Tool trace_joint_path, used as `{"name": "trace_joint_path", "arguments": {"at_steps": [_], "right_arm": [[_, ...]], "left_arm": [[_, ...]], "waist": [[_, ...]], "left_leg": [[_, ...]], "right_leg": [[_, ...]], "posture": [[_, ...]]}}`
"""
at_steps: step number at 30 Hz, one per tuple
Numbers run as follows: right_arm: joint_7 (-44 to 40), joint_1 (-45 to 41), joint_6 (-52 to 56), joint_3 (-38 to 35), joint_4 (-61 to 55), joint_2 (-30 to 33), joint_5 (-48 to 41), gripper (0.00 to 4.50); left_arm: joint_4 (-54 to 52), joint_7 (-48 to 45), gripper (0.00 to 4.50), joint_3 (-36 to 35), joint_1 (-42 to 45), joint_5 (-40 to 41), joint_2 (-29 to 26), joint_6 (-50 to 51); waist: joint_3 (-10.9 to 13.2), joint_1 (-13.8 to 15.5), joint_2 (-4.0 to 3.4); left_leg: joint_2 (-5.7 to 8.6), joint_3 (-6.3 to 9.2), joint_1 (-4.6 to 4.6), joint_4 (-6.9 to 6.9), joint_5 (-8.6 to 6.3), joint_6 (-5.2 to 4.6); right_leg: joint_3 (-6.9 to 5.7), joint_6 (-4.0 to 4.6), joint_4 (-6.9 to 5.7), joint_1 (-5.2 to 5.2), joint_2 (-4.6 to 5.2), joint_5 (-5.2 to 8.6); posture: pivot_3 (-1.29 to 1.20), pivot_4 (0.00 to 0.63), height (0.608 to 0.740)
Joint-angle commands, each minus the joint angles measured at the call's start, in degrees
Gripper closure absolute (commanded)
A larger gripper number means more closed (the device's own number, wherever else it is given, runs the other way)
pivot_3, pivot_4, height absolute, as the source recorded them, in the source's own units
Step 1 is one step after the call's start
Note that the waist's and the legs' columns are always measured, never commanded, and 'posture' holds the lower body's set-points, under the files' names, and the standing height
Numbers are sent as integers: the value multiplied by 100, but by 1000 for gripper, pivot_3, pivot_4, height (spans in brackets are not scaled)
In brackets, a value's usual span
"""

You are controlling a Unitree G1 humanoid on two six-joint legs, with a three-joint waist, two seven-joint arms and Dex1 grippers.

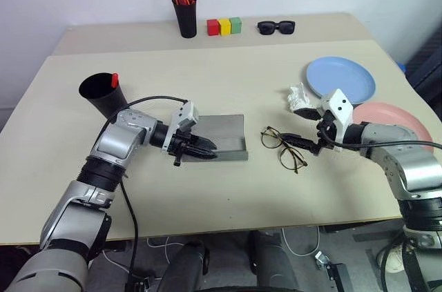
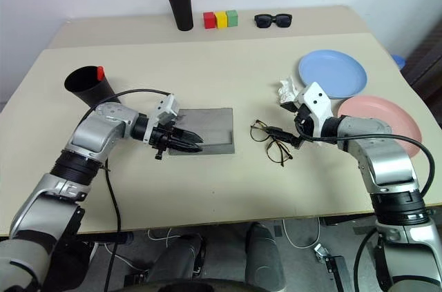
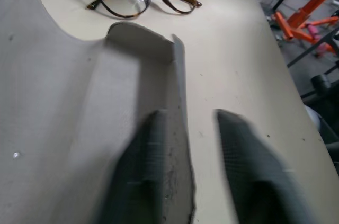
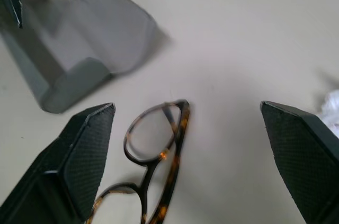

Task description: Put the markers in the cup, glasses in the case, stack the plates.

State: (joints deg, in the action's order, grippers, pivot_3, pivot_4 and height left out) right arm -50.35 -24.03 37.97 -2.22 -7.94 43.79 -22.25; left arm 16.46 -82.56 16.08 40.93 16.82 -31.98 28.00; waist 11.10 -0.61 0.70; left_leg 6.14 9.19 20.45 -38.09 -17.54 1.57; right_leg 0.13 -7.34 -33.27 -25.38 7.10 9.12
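Note:
The temples (image 4: 174, 168) are folded in along the lenses. The tortoiseshell glasses (image 1: 283, 148) will stay a slim bundle when I carry them to the grey case.
The grey case (image 1: 224, 133) lies open mid-table. My left gripper (image 1: 205, 152) is nearly closed at the case's near left end, and its fingers (image 3: 151, 176) straddle the front rim (image 3: 180, 128). The tortoiseshell glasses (image 1: 283, 147) lie folded on the table right of the case. My right gripper (image 4: 190, 171) is open wide, low over the glasses (image 4: 156, 147), with one finger on either side. The black cup (image 1: 100, 93) stands at the left with a marker's red end (image 1: 114, 79) sticking out. A light blue plate (image 1: 340, 78) and a pink plate (image 1: 394, 119) lie side by side at the right.
A crumpled white paper (image 1: 300, 97) sits by the blue plate, just behind my right gripper. At the back stand a black pen holder (image 1: 184, 16), three coloured blocks (image 1: 224, 26) and black sunglasses (image 1: 276, 27).

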Motion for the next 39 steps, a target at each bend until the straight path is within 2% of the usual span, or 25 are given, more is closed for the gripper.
{"name": "trace_joint_path", "arguments": {"at_steps": [1,3,5,9,13,16,26,29,32,39], "right_arm": [[53,-130,505,20,-564,199,-121,0],[81,-134,732,63,-708,265,-128,0],[95,-142,916,94,-849,330,-148,0],[121,-194,1361,179,-1105,454,-198,0],[258,-182,1558,539,-949,696,159,0],[279,-159,1702,567,-954,716,128,855],[449,-405,2349,598,-712,467,-26,855],[548,-447,2373,655,-569,411,28,1698],[505,-444,2424,690,-522,426,-17,3134],[499,-440,2511,685,-420,417,-63,3134]], "left_arm": [[-250,-109,1066,-97,-68,-61,-119,-523],[-221,-14,90,-150,-76,-77,-108,-593],[-233,-4,90,-214,-19,29,-148,-303],[-485,301,90,-884,-93,578,-32,-172],[-1101,383,90,-1451,-518,1121,-203,69],[-1601,488,44,-1796,-925,1429,-396,262],[-3200,1420,44,-2333,-1751,2337,-694,1283],[-3499,1709,44,-2379,-1808,2530,-696,1491],[-3652,1937,44,-2434,-1759,2759,-742,1755],[-3684,2109,44,-2441,-1850,2930,-861,1784]], "waist": [[0,3,0],[0,9,0],[0,21,0],[0,10,1],[0,-13,-1],[0,-11,-1],[0,18,0],[0,19,0],[0,16,0],[0,12,0]], "left_leg": [[0,0,1,0,0,0],[-2,0,1,0,0,0],[0,-1,2,-1,0,0],[-1,1,2,-2,0,-1],[-5,-2,0,-2,-2,-2],[-8,-6,1,1,-2,-2],[-10,-7,1,-2,-2,-3],[-9,-9,1,-2,-2,-3],[-8,-10,0,-2,-2,-3],[-7,-11,0,-2,-2,-3]], "right_leg": [[0,0,0,0,0,0],[0,0,1,0,0,0],[0,0,2,1,1,0],[0,0,1,0,1,0],[1,0,1,-2,1,0],[4,0,0,-6,1,0],[6,0,2,-2,2,0],[6,0,2,-1,2,0],[6,0,1,-2,2,0],[6,0,1,-2,2,0]], "posture": [[0,150,740],[0,150,740],[0,150,740],[0,150,740],[0,150,740],[0,150,740],[0,150,740],[0,150,740],[0,150,740],[0,150,740]]}}
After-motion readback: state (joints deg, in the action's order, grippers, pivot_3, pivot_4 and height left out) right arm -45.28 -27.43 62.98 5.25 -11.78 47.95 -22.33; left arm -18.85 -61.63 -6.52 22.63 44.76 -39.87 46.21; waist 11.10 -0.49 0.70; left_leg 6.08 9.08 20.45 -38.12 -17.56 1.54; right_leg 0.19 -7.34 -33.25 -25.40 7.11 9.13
